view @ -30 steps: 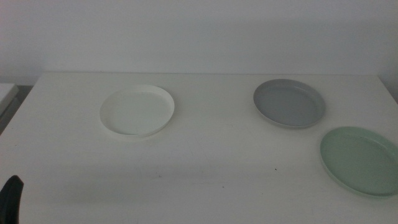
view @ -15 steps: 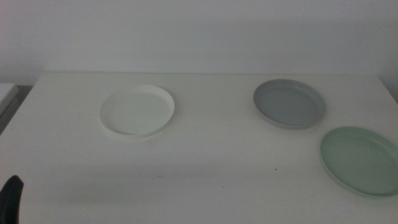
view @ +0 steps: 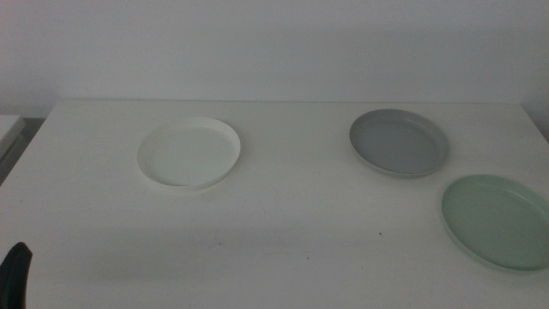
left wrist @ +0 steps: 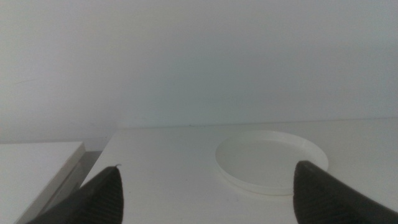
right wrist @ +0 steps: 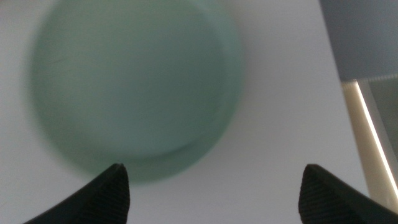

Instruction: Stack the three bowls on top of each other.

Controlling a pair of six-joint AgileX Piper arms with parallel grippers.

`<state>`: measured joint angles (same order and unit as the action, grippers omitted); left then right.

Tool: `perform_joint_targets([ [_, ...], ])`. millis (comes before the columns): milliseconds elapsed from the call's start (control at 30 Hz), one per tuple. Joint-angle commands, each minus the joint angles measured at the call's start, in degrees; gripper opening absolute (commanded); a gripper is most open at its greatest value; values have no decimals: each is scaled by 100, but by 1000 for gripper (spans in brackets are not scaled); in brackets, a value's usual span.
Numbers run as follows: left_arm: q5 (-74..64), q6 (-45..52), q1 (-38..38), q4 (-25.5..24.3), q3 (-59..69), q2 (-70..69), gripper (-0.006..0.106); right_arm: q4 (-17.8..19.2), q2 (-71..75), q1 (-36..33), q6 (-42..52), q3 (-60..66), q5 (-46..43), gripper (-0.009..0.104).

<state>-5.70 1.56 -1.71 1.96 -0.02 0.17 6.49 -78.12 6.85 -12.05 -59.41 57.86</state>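
The grey bowl [view: 399, 142] and the green bowl [view: 497, 222] have the same shallow, round shape, so the grey one will nest and hide the green one when I stack them.
Three shallow bowls lie apart on the white table [view: 283, 215]: the white bowl [view: 190, 153] at the back left, the grey bowl [view: 399, 142] at the back right, the mint green bowl [view: 496, 221] at the right front. My left gripper [view: 15, 273] shows only as a dark tip at the bottom left corner. In the left wrist view it [left wrist: 207, 167] is open and empty, well short of the white bowl [left wrist: 270, 160]. My right gripper [right wrist: 212, 167] is out of the middle view. It is open and empty above the green bowl [right wrist: 134, 87], which looks blurred.
A low white surface [left wrist: 37, 162] stands beside the table's left edge, also in the middle view [view: 9, 129]. The table's right edge [right wrist: 333, 68] runs close to the green bowl, with a pale strip [right wrist: 367, 130] beyond it. A white wall stands behind the table.
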Motion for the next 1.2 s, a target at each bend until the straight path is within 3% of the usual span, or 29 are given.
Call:
perform_joint_targets([
  [0,54,-3,-3,-7,2,-17,94,-89,-532,414,302,-95,-315,85],
  [167,54,-3,-3,-7,2,-17,94,-855,-1598,971,1376,-226,-932,76],
  [667,54,-5,-3,-159,2,-17,94,-899,-3221,1145,1501,-940,-1179,55],
  [800,54,-5,-3,-147,2,-17,94,-899,-3389,1145,1501,-940,-1204,41],
  [1000,54,-5,-3,-106,2,-17,94,-964,-3412,1145,1514,-940,-1193,1],
  [1167,54,-5,-3,-106,2,-17,94,-975,-3191,1132,1559,-917,-651,-2],
])
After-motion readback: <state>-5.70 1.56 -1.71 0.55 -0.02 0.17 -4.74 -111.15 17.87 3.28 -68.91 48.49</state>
